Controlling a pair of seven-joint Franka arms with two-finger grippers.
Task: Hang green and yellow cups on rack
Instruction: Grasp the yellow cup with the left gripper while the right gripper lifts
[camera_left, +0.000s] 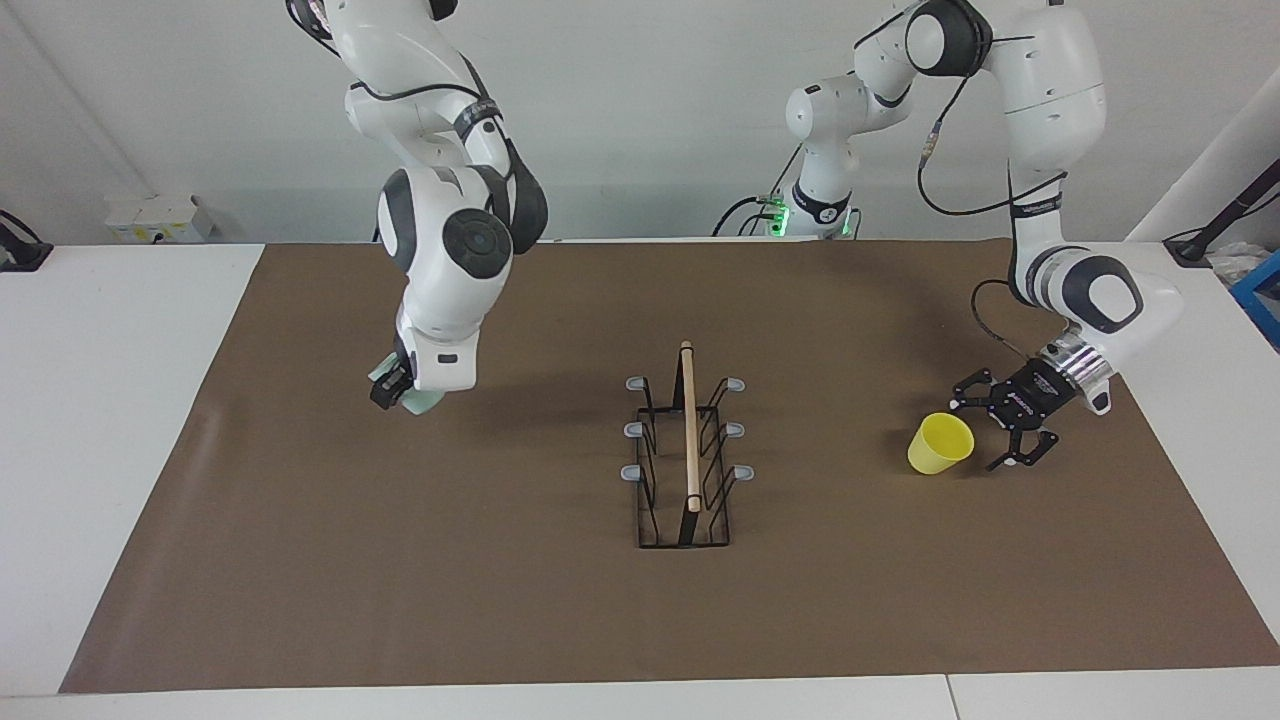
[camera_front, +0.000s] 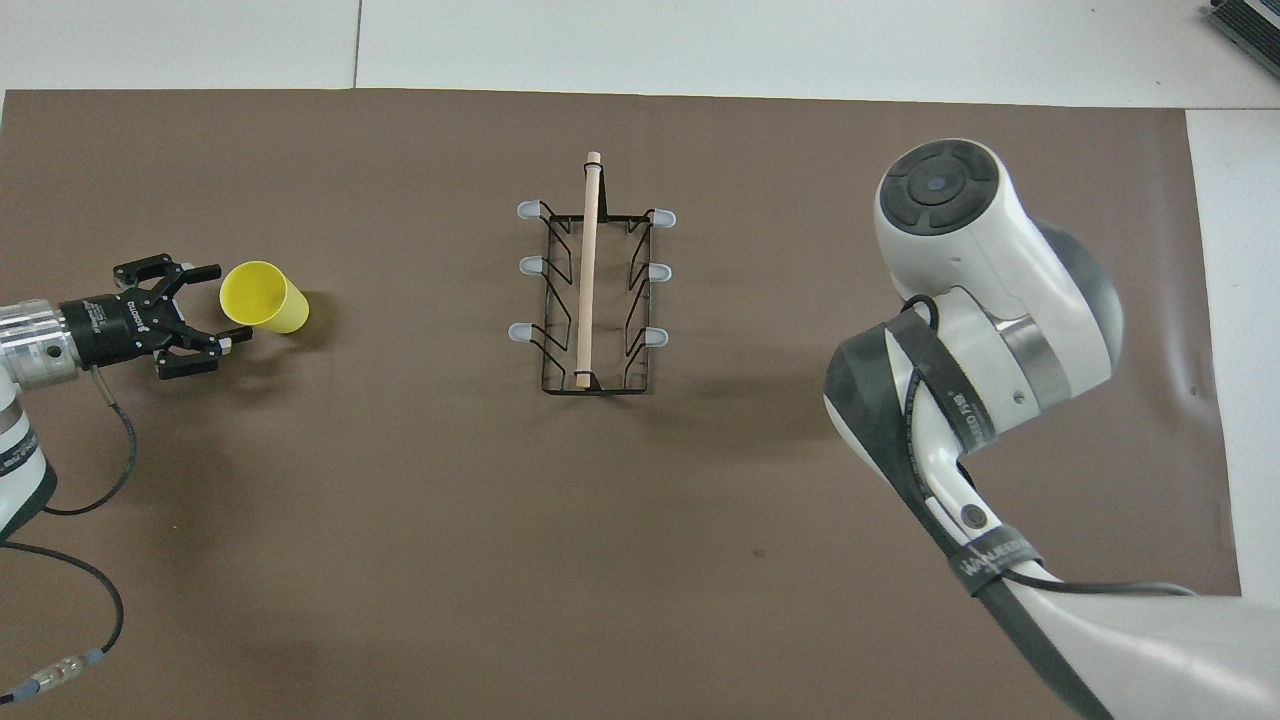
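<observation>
The yellow cup will rest tilted with its opening down and its base leaning outward when I hang it on the rack's pale-tipped wires, because those wires slant outward.
The rack stands in the middle of the brown mat, and its pegs are bare; it also shows in the overhead view. The yellow cup stands mouth up toward the left arm's end. My left gripper is open and low beside it, with its fingertips just short of the cup. My right gripper is shut on the pale green cup, high over the mat toward the right arm's end. In the overhead view the right arm hides this gripper and the green cup.
The brown mat covers most of the white table. A small white box sits at the table's corner near the right arm's base. Cables trail from the left arm.
</observation>
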